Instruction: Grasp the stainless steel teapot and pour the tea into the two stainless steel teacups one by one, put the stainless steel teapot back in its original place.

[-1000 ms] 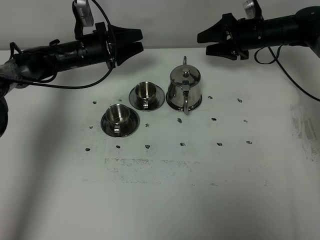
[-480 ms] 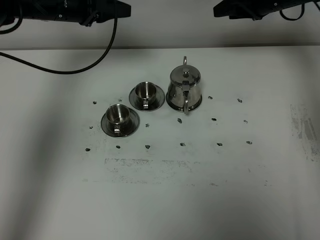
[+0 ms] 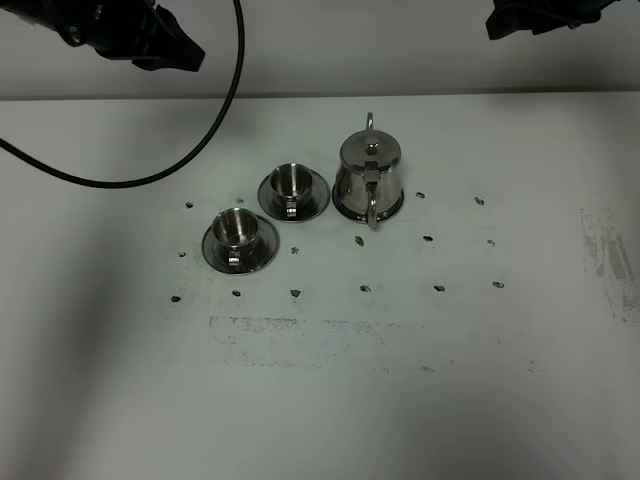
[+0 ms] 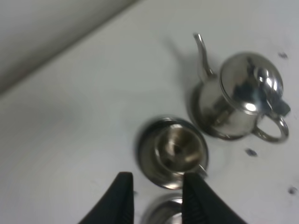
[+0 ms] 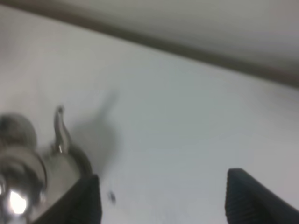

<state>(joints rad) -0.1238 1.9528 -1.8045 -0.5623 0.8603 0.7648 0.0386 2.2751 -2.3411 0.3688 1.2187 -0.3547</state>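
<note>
Next, my right gripper comes in from the clear side of the teapot and grabs the teapot's handle [image 3: 373,206], because the stainless steel teacups [image 3: 291,184] are standing on my left gripper's side of the teapot.
The stainless steel teapot [image 3: 369,178] stands upright on the table's middle back, lid on, spout pointing away. The two stainless steel teacups stand on saucers to its left, one near the pot [image 3: 292,184] and one further forward and left [image 3: 239,232]. No tea shows in either cup. My left gripper [image 3: 178,52] is open and empty, high at the back left. My right gripper [image 3: 505,22] is open and empty, high at the back right. The left wrist view shows the teapot [image 4: 243,95] and the nearer cup [image 4: 177,148] beyond the gripper [image 4: 156,203]. The right wrist view shows the gripper [image 5: 163,200] wide open and the teapot [image 5: 21,172].
The white table [image 3: 320,400] has small dark marks and a scuffed patch [image 3: 290,335] in front of the cups. A black cable [image 3: 225,110] hangs in a loop from the left arm over the table's back left. A wall runs behind the table's back edge.
Both arms have risen and drawn back outward toward the top corners. The teapot and cups have not moved.
</note>
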